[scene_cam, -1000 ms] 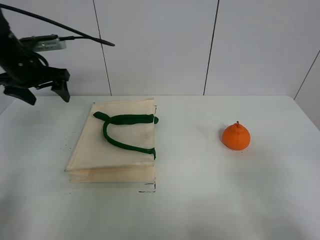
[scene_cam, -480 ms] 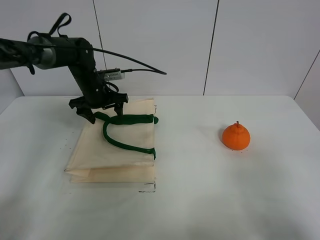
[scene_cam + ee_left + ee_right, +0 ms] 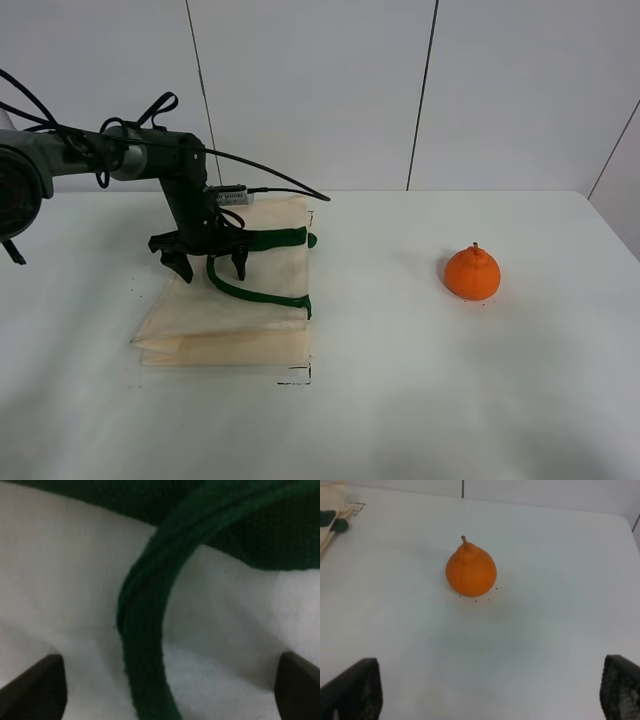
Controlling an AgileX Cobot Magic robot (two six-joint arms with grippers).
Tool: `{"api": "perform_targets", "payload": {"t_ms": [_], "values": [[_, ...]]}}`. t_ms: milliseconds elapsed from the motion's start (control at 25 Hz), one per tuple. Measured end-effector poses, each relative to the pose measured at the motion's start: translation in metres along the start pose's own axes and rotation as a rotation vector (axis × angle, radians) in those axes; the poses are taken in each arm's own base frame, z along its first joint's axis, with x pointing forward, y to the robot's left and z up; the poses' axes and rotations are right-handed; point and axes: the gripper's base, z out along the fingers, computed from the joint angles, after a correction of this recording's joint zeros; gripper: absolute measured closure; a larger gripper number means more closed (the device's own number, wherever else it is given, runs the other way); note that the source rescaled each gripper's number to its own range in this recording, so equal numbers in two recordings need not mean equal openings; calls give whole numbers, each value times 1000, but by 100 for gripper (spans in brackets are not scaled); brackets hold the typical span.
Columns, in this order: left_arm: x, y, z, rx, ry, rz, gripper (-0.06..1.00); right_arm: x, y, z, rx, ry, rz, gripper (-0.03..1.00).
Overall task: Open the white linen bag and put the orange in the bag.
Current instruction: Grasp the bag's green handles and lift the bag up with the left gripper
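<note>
The dark green strap makes a loop back from the bag's side edge (image 3: 307, 301). So the top cloth (image 3: 278, 273) will go up and open wide there when I lift.
The white linen bag (image 3: 235, 300) lies flat and folded on the table's left half, its dark green strap handle (image 3: 255, 292) curled on top. My left gripper (image 3: 210, 270) is open, pointing down at the bag's rear part, one finger on each side of the strap. In the left wrist view the strap (image 3: 145, 645) runs between the two fingertips (image 3: 35, 690) over the cloth (image 3: 65, 580), very close. The orange (image 3: 472, 273) stands alone on the right. In the right wrist view my right gripper (image 3: 485, 695) is open and empty, well short of the orange (image 3: 470, 572).
The white table (image 3: 400, 400) ends at a white panelled wall behind. Black tape marks (image 3: 296, 380) sit at the bag's front right corner. A cable (image 3: 270, 175) loops from the left arm over the bag. The bag's edge shows in the right wrist view (image 3: 332, 515).
My left arm has swung in from the far left, come over the bag and dropped until its open fingers straddle the green strap. The bag and the orange have not moved.
</note>
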Motion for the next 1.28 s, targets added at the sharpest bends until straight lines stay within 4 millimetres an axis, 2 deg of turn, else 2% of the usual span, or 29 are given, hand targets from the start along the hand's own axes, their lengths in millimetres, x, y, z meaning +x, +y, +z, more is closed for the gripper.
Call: {"api": "perform_targets", "payload": {"t_ms": [120, 200, 320, 360, 400, 480, 560, 640, 760, 960, 1120, 1280], "values": [[0, 0, 1, -1, 3, -8, 4, 0, 0, 0, 0, 0, 0, -3], [0, 1, 1, -13, 6, -10, 28, 0, 0, 0, 0, 0, 0, -3], [1, 2, 0, -25, 10, -8, 74, 0, 0, 0, 0, 0, 0, -3], [1, 2, 0, -26, 13, -12, 85, 0, 0, 0, 0, 0, 0, -3], [1, 2, -2, -26, 15, -18, 90, 0, 0, 0, 0, 0, 0, -3], [-1, 2, -10, -26, 10, -29, 93, 0, 0, 0, 0, 0, 0, -3], [-4, 1, -28, -20, -7, -34, 93, 0, 0, 0, 0, 0, 0, -3], [-7, 0, -58, -9, -45, -35, 93, 0, 0, 0, 0, 0, 0, -3], [-8, 0, -117, 17, -132, -16, 93, 0, 0, 0, 0, 0, 0, -3], [5, 3, -208, 62, -287, 45, 94, 0, 0, 0, 0, 0, 0, -3], [18, 7, -261, 97, -420, 77, 94, 0, 0, 0, 0, 0, 0, -3], [33, 10, -292, 125, -491, 90, 94, 0, 0, 0, 0, 0, 1, -3]]}}
